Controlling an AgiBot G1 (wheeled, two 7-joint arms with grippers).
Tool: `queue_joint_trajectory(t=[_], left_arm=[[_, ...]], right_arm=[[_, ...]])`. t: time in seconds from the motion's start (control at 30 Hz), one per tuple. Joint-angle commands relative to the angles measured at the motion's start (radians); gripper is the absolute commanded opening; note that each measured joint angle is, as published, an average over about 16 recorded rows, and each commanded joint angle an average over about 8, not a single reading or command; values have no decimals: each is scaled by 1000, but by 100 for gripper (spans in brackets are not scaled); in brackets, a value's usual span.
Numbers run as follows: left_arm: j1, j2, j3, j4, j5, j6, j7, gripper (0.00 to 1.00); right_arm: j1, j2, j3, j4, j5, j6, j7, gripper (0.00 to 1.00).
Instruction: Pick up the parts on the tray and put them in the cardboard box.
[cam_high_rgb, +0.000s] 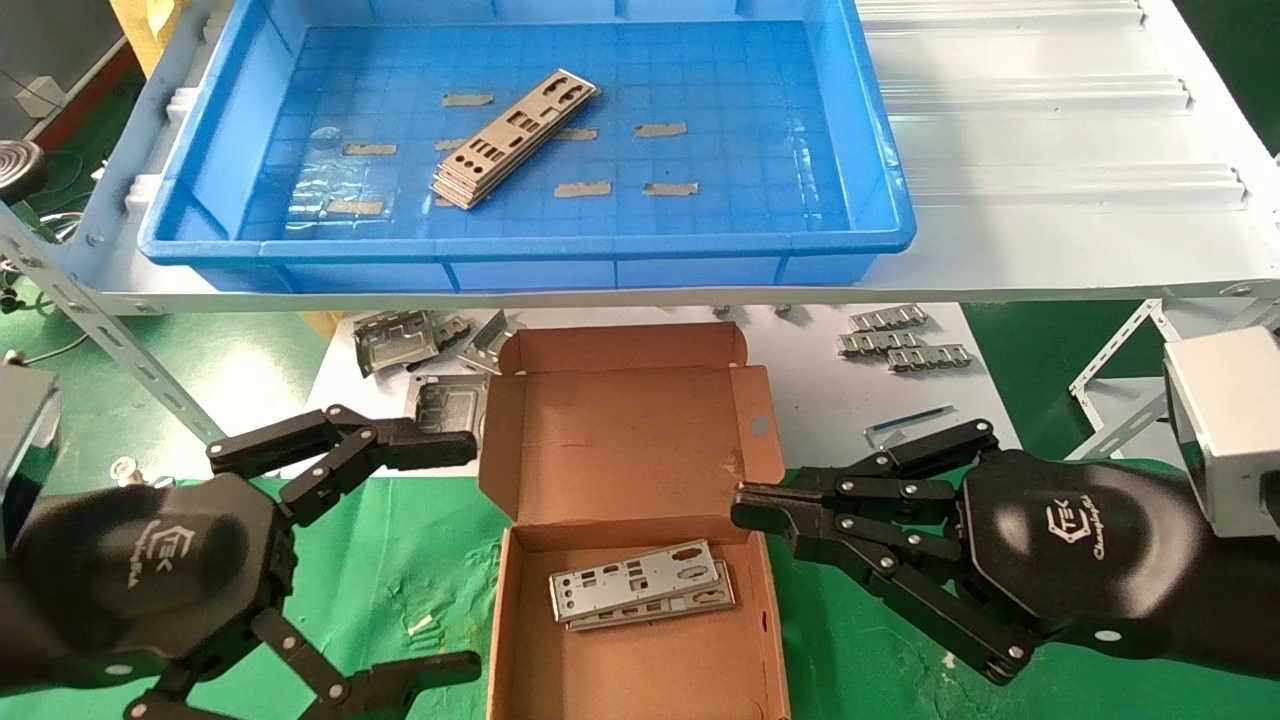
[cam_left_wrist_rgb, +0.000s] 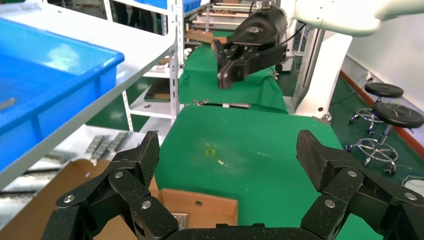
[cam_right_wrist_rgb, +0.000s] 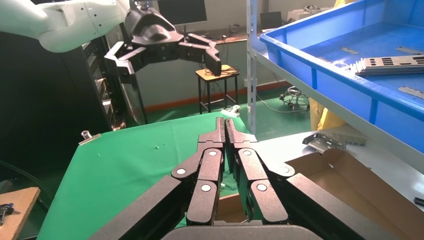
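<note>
The parts' layered edges (cam_high_rgb: 452, 193) sit close together at the end of the stack. When I lift the top part (cam_high_rgb: 516, 132), the parts underneath will rise with it before they drop back.
A stack of thin silver parts (cam_high_rgb: 515, 140) lies at an angle on the floor of the blue tray (cam_high_rgb: 530, 262) on the white shelf; the stack also shows in the right wrist view (cam_right_wrist_rgb: 390, 64). Below the shelf, the open cardboard box (cam_high_rgb: 630, 420) holds two overlapping parts (cam_high_rgb: 640, 585). My left gripper (cam_high_rgb: 460, 558) hovers open and empty just left of the box, its jaws spread wide (cam_left_wrist_rgb: 230, 155). My right gripper (cam_high_rgb: 745, 515) is shut with nothing in it, its tip at the box's right wall (cam_right_wrist_rgb: 224, 125).
Boxy grey metal frames (cam_high_rgb: 410, 340) and small ridged strips (cam_high_rgb: 900, 340) lie on the white surface under the shelf, behind the box. A slanted shelf strut (cam_high_rgb: 120, 340) stands left. Green cloth (cam_high_rgb: 400, 560) covers the table around the box.
</note>
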Motion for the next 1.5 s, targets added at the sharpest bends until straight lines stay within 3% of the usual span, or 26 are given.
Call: queue_joint_trajectory(t=[0.03,0.27,0.6,0.9,1.13,1.17,1.4,1.47,1.5], left_arm=[[-10,3,-3,-3,0,-7,-1,100],[-292,128,86,125,209,-104,-74,100],[-704,434,258,626,528,-185,-54,100],[-863,599,310,993,633,-324,13,100],[-896,668,334,1138,683,-479,40,100],[-899,674,337,1150,688,-490,41,100],[-914,692,346,1198,700,-500,40,99],[-916,693,347,1205,701,-495,41,90],[-916,694,348,1207,702,-492,42,78]], right_arm=[[0,0,0,0,0,0,0,0],[0,0,0,0,0,0,0,0],[0,0,0,0,0,0,0,0],[0,0,0,0,0,0,0,0],[0,0,0,0,0,0,0,0],[0,0,0,0,0,0,0,9],[0,0,0,0,0,0,0,96],[0,0,0,0,0,0,0,100],[0,0,0,0,0,0,0,100]])
